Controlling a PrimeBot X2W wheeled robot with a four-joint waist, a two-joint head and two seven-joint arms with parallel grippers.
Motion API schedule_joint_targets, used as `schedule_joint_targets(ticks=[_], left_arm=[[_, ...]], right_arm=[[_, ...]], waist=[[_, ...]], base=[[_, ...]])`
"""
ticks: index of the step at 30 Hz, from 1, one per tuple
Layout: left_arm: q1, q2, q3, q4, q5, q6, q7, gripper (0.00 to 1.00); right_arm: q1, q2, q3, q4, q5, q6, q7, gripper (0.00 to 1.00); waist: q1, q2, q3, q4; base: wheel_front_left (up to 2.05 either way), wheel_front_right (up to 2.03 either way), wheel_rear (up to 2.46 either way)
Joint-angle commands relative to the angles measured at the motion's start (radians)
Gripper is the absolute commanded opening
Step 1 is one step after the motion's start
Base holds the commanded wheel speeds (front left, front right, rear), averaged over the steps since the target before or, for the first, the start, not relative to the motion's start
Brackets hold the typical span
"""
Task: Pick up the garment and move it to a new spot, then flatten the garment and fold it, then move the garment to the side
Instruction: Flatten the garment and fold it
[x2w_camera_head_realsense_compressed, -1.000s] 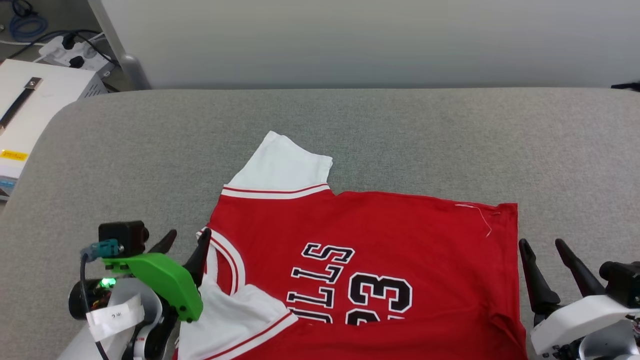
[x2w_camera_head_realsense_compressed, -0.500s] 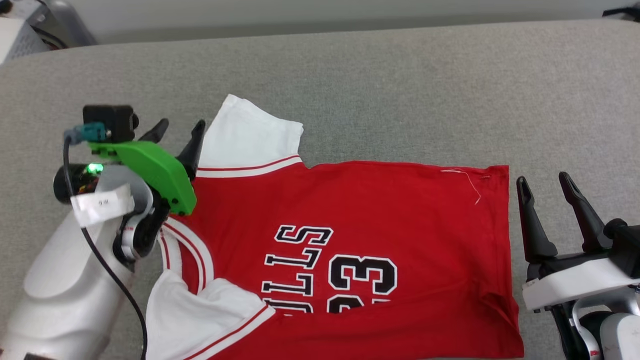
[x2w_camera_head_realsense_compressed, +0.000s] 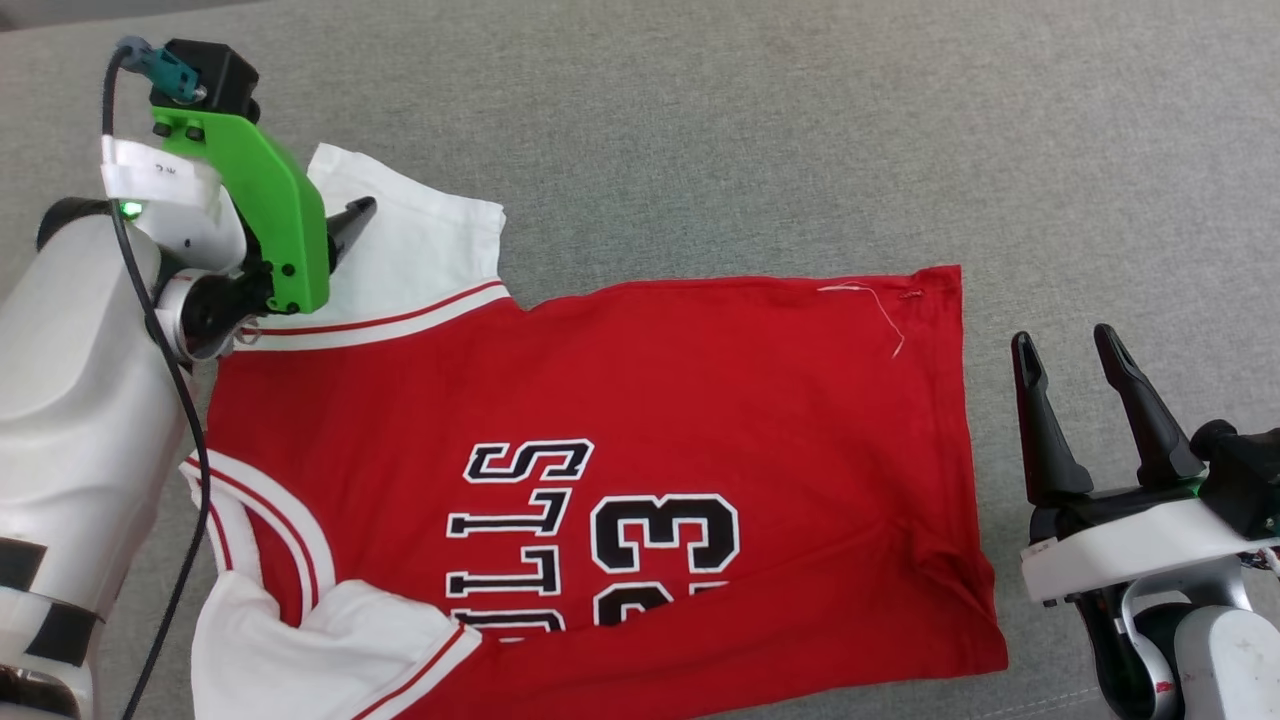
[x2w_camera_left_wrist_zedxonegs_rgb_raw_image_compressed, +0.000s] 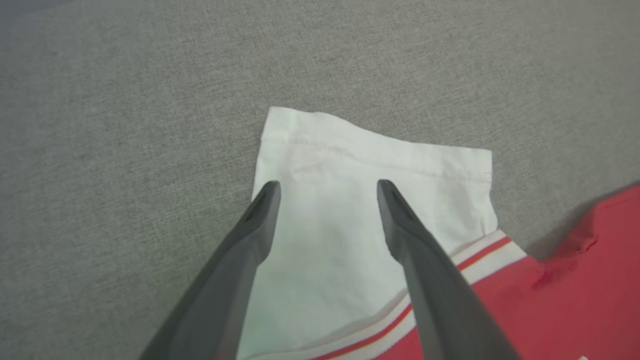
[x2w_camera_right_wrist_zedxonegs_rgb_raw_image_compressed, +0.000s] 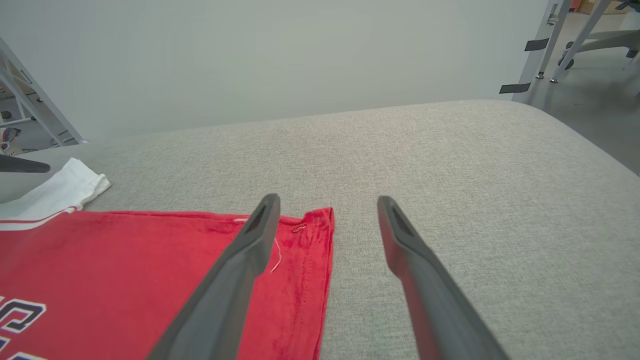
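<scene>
The garment's far edge (x2w_camera_head_realsense_compressed: 720, 286) should come along and fold over the print when the robot brings the far white sleeve inward, because a striped seam (x2w_camera_head_realsense_compressed: 414, 317) connects the sleeve and the edge.
The garment (x2w_camera_head_realsense_compressed: 650, 400), a red jersey with white sleeves and black "BULLS 23" print, lies front up and mostly flat on the grey fabric table (x2w_camera_head_realsense_compressed: 800, 150). Its near sleeve (x2w_camera_head_realsense_compressed: 330, 640) is folded over the chest. My left gripper (x2w_camera_head_realsense_compressed: 340, 215) hovers open over the far white sleeve (x2w_camera_left_wrist_zedxonegs_rgb_raw_image_compressed: 350, 165), fingers (x2w_camera_left_wrist_zedxonegs_rgb_raw_image_compressed: 250, 235) straddling it with nothing pinched (x2w_camera_left_wrist_zedxonegs_rgb_raw_image_compressed: 327, 184). My right gripper (x2w_camera_head_realsense_compressed: 1065, 335) stands open just right of the garment's hem edge. In the right wrist view this gripper (x2w_camera_right_wrist_zedxonegs_rgb_raw_image_compressed: 328, 199) points past the far hem corner (x2w_camera_right_wrist_zedxonegs_rgb_raw_image_compressed: 320, 220), where a loose thread (x2w_camera_right_wrist_zedxonegs_rgb_raw_image_compressed: 277, 257) hangs.
The table's rounded far and right edges (x2w_camera_right_wrist_zedxonegs_rgb_raw_image_compressed: 590, 140) drop to the floor, where metal frame legs (x2w_camera_right_wrist_zedxonegs_rgb_raw_image_compressed: 540, 45) and a chair base (x2w_camera_right_wrist_zedxonegs_rgb_raw_image_compressed: 600, 45) stand. A pale wall (x2w_camera_right_wrist_zedxonegs_rgb_raw_image_compressed: 275, 60) runs behind. Bare grey cloth surrounds the garment beyond and to the right.
The head camera has tilted down. My left gripper has moved from beside the collar forward to over the far white sleeve. The right gripper has kept its place by the hem.
</scene>
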Motion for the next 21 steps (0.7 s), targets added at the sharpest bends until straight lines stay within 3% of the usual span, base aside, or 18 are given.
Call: schedule_joint_targets(ticks=[1, 7, 12, 13, 14, 15, 21], left_arm=[[-0.032, 0.016, -0.01, 0.024, 0.005, -0.004, 0.018, 1.0], [-0.073, 0.028, -0.043, 0.12, 0.032, 0.009, 0.088, 1.0], [-0.07, -0.003, -0.073, 0.176, 0.006, 0.001, 0.197, 1.0], [-0.064, -0.013, -0.074, 0.191, -0.011, 0.002, 0.235, 0.67], [-0.062, -0.018, -0.08, 0.198, -0.017, 0.001, 0.262, 0.4], [-0.062, -0.02, -0.083, 0.2, -0.021, 0.0, 0.275, 0.01], [-0.069, -0.024, -0.082, 0.195, -0.02, -0.003, 0.238, 0.0]], right_arm=[[-0.023, 0.003, 0.004, 0.008, 0.01, 0.0, -0.012, 1.0], [-0.037, 0.007, 0.012, 0.023, 0.037, 0.0, -0.022, 1.0], [-0.049, 0.007, 0.016, 0.035, 0.057, 0.0, -0.027, 1.0], [-0.052, 0.007, 0.017, 0.038, 0.064, 0.0, -0.026, 1.0], [-0.054, 0.005, 0.018, 0.041, 0.069, 0.0, -0.026, 1.0], [-0.057, 0.003, 0.018, 0.043, 0.072, 0.0, -0.025, 1.0], [-0.08, -0.021, 0.015, 0.059, 0.106, 0.0, -0.008, 1.0]], waist=[[-0.0002, -0.0001, 0.037, -0.035], [-0.0002, -0.0001, 0.077, -0.051], [-0.0002, -0.0001, 0.098, -0.048], [-0.0002, -0.0001, 0.1, -0.047], [-0.0002, -0.0001, 0.101, -0.046], [-0.0002, -0.0001, 0.102, -0.046], [-0.0002, -0.0001, 0.089, -0.041]], base=[[0.0, 0.0, 0.0], [0.0, 0.0, 0.0], [0.0, 0.0, 0.0], [0.0, 0.0, 0.0], [0.0, 0.0, 0.0], [0.0, 0.0, 0.0], [0.0, 0.0, 0.0]])
